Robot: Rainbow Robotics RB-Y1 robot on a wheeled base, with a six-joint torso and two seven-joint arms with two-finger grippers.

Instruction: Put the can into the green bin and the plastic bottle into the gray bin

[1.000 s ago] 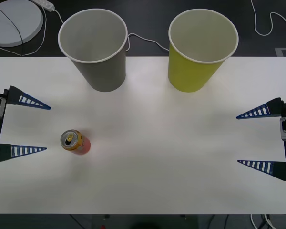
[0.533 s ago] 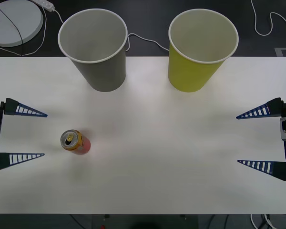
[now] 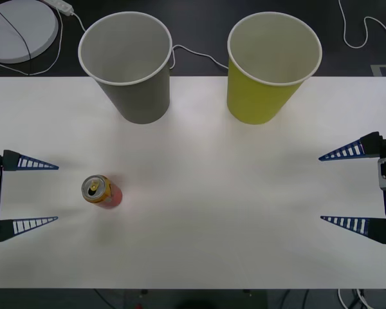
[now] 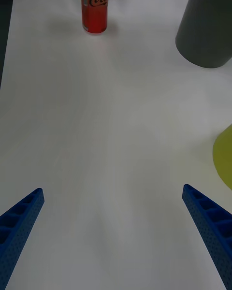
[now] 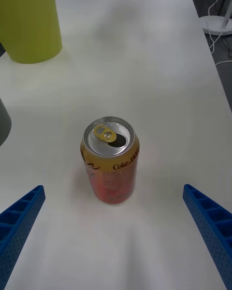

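Note:
The can's opening (image 5: 118, 141) is dark and open, so I expect to have an empty can (image 3: 102, 191) when I tilt it over the green bin.
The red-orange can (image 3: 101, 191) stands upright on the white table (image 3: 212, 244) at the left, its opened top facing up. My left gripper (image 3: 57, 192) is open just to the can's left, level with it and not touching. In the left wrist view the can (image 5: 110, 162) sits between and just beyond the blue fingers (image 5: 19, 217). At the table's right edge my right gripper (image 3: 321, 188) hangs open, far from the can (image 4: 94, 7). The gray bin (image 3: 138, 100) stands at the back left and the green bin (image 3: 260, 96) at the back right. The plastic bottle is out of view.
Behind the table's far edge, on the dark floor, lie a round white disc (image 3: 19, 29) and white cables (image 3: 193, 55). Both bins stand upright near the far edge with a gap between them. The table's near edge runs along the front.
My left gripper has drifted toward the table's near edge, from beside the bins' side of the can to level with it. The can, the bins and the right arm have not moved.

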